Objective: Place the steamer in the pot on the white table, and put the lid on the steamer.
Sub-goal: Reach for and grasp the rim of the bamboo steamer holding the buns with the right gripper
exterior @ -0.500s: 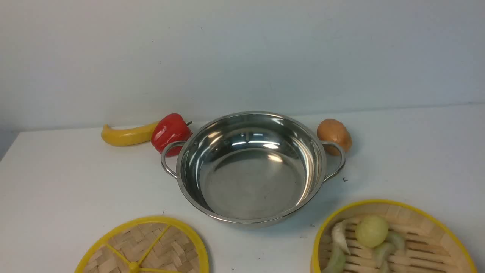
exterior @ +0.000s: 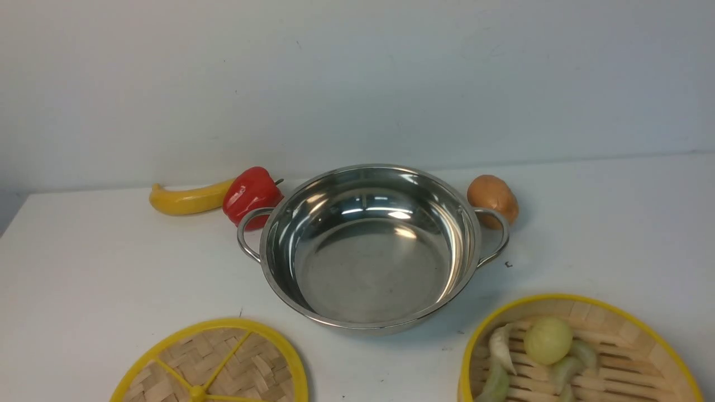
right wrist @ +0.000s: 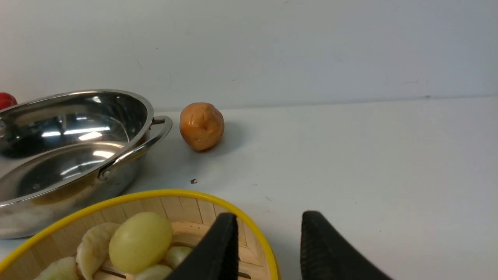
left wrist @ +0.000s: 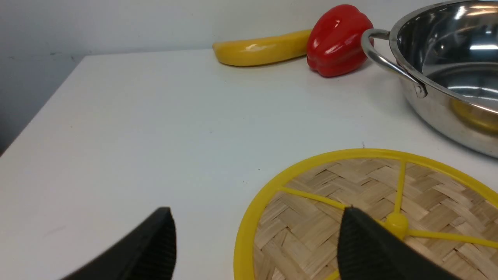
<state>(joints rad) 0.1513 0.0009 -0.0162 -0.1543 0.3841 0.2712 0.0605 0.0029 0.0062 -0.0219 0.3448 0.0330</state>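
I expect the pale green ball (exterior: 548,340) to roll toward the steamer's side when I carry the steamer, because it is round and lies loose among dumplings (exterior: 568,372) below the steamer's yellow rim.
The empty steel pot (exterior: 371,279) stands mid-way on the white table (exterior: 100,268). At the near left lies the flat woven lid (exterior: 223,363). At the near right is the steamer (exterior: 558,300), holding a pale green ball and dumplings. Neither gripper shows in the front view. My left gripper (left wrist: 256,237) is open wide, short of the lid. My right gripper (right wrist: 268,237) is open short of the steamer, both fingers outside the basket.
A yellow banana (exterior: 187,199) and a red pepper (exterior: 251,195) lie behind the pot's left handle. A brown potato (exterior: 491,198) sits behind its right handle. A grey wall rises at the back. The table's left edge (left wrist: 39,112) is well away from the lid.
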